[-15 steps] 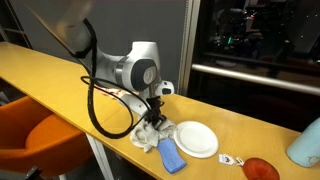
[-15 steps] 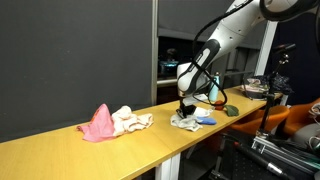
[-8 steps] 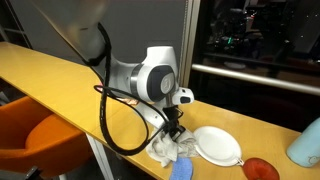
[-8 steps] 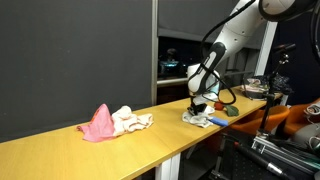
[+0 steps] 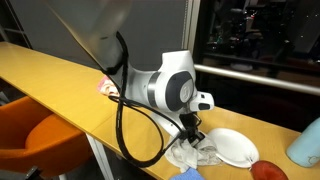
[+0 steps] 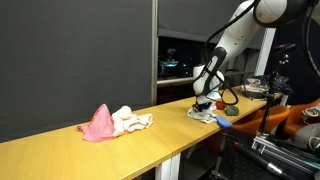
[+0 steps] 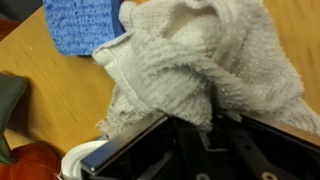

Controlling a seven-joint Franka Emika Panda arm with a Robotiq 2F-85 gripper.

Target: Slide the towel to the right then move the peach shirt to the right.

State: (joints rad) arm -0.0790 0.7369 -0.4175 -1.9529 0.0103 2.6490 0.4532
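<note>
The robot's gripper is pinching a fold of the white towel (image 7: 192, 92) next to the white plate (image 5: 235, 148), so the robot should keep sliding the towel until it is clear of the blue sponge.
My gripper (image 5: 190, 128) is shut on the white towel (image 5: 192, 153) and presses it on the yellow table near its end; it also shows in the other exterior view (image 6: 203, 102). In the wrist view the towel (image 7: 200, 60) is bunched up in front of the jaws (image 7: 195, 125), with a fold pinched between them. The peach shirt (image 6: 98, 124) lies in a heap further back along the table, with a white cloth (image 6: 130, 120) beside it. A bit of the peach shirt (image 5: 105, 86) shows behind my arm.
A white plate (image 5: 236, 147) lies right beside the towel. A blue sponge (image 7: 85, 25) lies next to the towel, a red object (image 5: 266, 171) and a pale blue container (image 5: 305, 145) beyond the plate. An orange chair (image 5: 45, 140) stands below the table edge.
My gripper has dragged the towel along the table toward its end, past the blue sponge and up against the plate. The peach shirt has not moved.
</note>
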